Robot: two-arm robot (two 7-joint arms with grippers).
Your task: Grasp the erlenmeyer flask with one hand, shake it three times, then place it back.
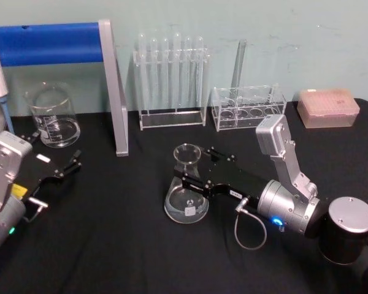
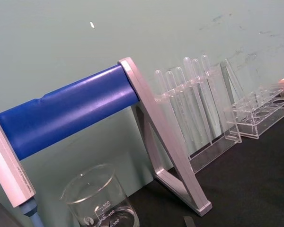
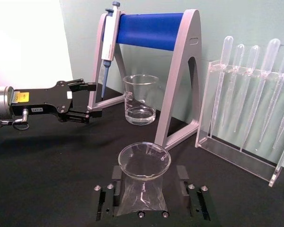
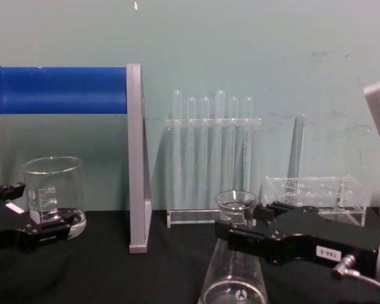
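Observation:
I expect the erlenmeyer flask [image 4: 235, 263] to slosh clear liquid low in its wide base when I shake it, because a curved waterline [image 4: 234, 284] shows just above the logo.
The erlenmeyer flask [image 1: 186, 205] stands upright on the black table, clear glass with a small white logo low on its side [image 4: 234, 286]. My right gripper [image 1: 197, 166] reaches in from the right and sits open at the flask's neck, one finger on either side. In the right wrist view the flask's rim [image 3: 144, 163] lies between the two black fingers [image 3: 183, 176], with a small gap showing on each side. My left gripper [image 1: 58, 177] is open in the air above the table's left, holding nothing, and it also shows across the table [image 3: 95, 99].
A glass beaker [image 1: 54, 116] with some water stands back left under the blue-barred pipette stand [image 1: 55, 43], where a pipette [image 3: 109, 42] hangs. Along the back wall are a test tube rack [image 1: 172, 79], a clear low rack [image 1: 248, 107] and a pink tip box [image 1: 328, 107].

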